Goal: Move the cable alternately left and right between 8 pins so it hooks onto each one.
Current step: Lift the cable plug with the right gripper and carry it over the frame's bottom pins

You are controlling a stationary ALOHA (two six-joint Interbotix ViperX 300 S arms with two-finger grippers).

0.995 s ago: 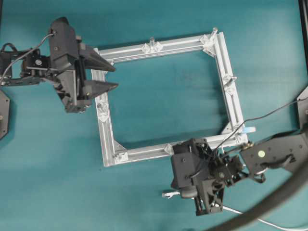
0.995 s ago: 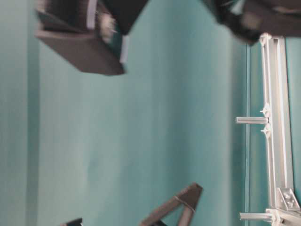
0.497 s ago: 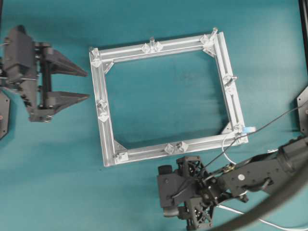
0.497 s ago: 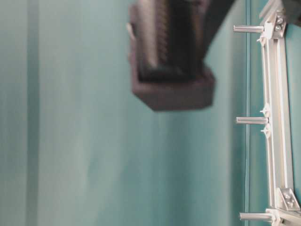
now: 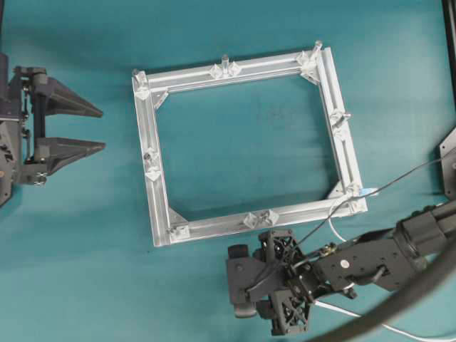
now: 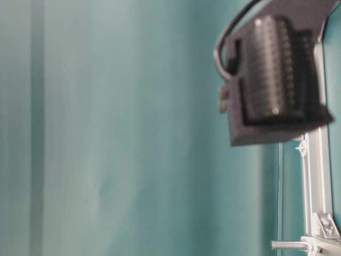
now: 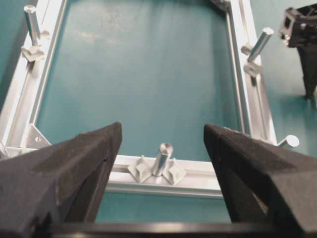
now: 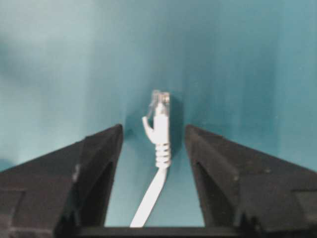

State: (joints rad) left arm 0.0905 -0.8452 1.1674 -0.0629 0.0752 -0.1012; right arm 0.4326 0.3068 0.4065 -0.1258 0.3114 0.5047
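Observation:
I can see the cable start at the blue tab by the frame, so its slack (image 5: 342,310) will come along when I pull the plug, while the cable's end at the tab will stay in place.
The square aluminium frame (image 5: 235,71) lies mid-table with the pins on its corners and side middles, among them one at the back middle (image 5: 224,60) and one at the front middle (image 5: 269,214). My left gripper (image 5: 102,128) stands open and empty left of the frame. Its wrist view looks between its fingers at the left-side pin (image 7: 162,157). My right gripper (image 8: 153,131) is open, low over the table in front of the frame. The cable's plug (image 8: 159,124) lies between its fingers, touching neither. More cable (image 5: 349,311) trails right, with a loop (image 5: 330,221) by the front right corner.
A thick dark hose (image 5: 406,299) curves across the bottom right corner. A thin dark robot wire (image 5: 399,178) runs from the right arm to the right edge. A blurred dark arm part (image 6: 272,74) blocks much of the table-level view, where one pin (image 6: 287,245) shows.
My left gripper has drawn back left, away from the frame's left side, still open. My right gripper has come over the cable end, open, shifting a little left and nearer the front.

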